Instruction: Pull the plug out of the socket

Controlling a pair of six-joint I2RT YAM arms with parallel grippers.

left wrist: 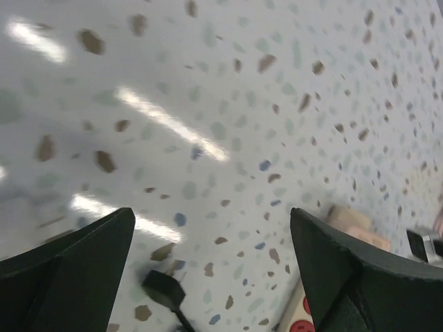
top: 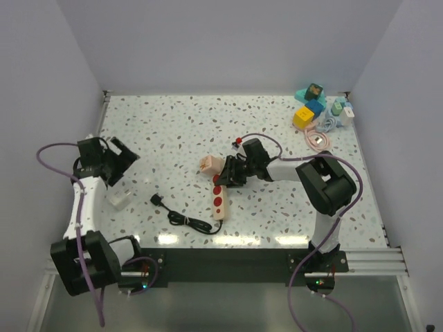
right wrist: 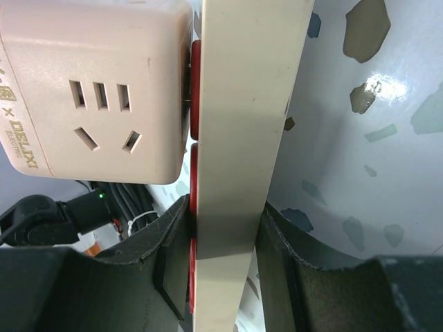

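My left gripper should keep moving toward the adapter's free body [top: 210, 165] until it closes there, because my right gripper is clamping the outlet strip [top: 218, 189] beside the cream cube adapter.
The socket, a cream-white power strip [top: 219, 200] with red outlets, lies at the table's middle. My right gripper [top: 225, 178] is shut on its far part; the right wrist view shows the fingers [right wrist: 166, 249] clamping the strip [right wrist: 242, 104] on both sides. A cream cube adapter [top: 210, 164] is plugged into the strip's far outlet [right wrist: 97, 90]. The small black plug [top: 157, 200] lies loose on the table left of the strip, on the end of the strip's black cord [top: 190, 222]. My left gripper [top: 119, 160] is open and empty at the left, with the plug [left wrist: 163, 289] below it.
Coloured toy blocks [top: 309, 104] stand at the back right corner, with a pink cable and disc [top: 317, 138] and a light-blue cable [top: 332, 123]. A pale reflection of the left arm shows on the table near it. White walls close the table's left, back and right.
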